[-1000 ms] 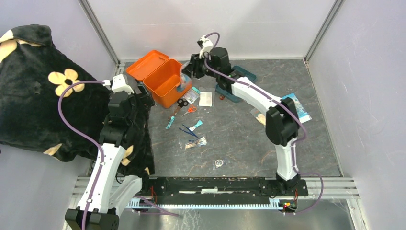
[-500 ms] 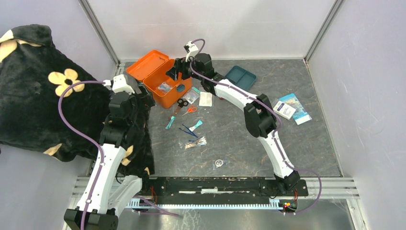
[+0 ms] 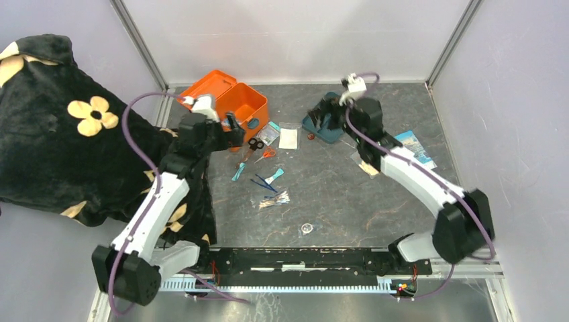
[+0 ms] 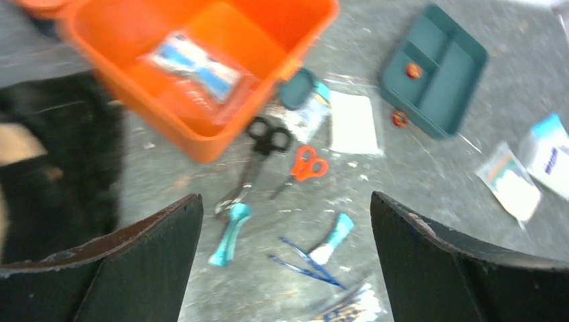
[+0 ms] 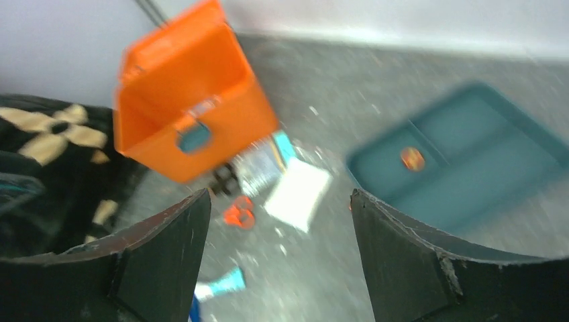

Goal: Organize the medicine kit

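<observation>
The white pad (image 3: 288, 139) is lying near the open kit, so my right gripper should move away while my left gripper brings the pad inside the orange box (image 3: 243, 107).
The medicine kit (image 3: 235, 104) is an orange box standing open at the back left, its lid (image 3: 204, 86) tipped back. A clear packet (image 4: 198, 64) lies inside it. The kit also shows in the right wrist view (image 5: 194, 127), blurred. My left gripper (image 3: 231, 127) is open and empty, hovering by the kit's front wall; its wrist view (image 4: 286, 221) looks down on the tools on the floor. My right gripper (image 3: 327, 111) is open and empty above the teal tray (image 3: 321, 131), apart from the kit, and its open jaws show in its own wrist view (image 5: 278, 201).
In front of the kit lie black scissors (image 3: 255, 143), orange scissors (image 3: 267, 153), two teal-handled tools (image 3: 239, 172), blue tweezers (image 3: 263, 182), a white pad (image 3: 288, 138) and small packets (image 3: 275, 199). More packets (image 3: 412, 147) lie at the right. A black flowered blanket (image 3: 60, 134) covers the left side.
My right gripper has left a packet in the kit and swung back right to above the teal tray. My left arm has reached forward to the kit's front.
</observation>
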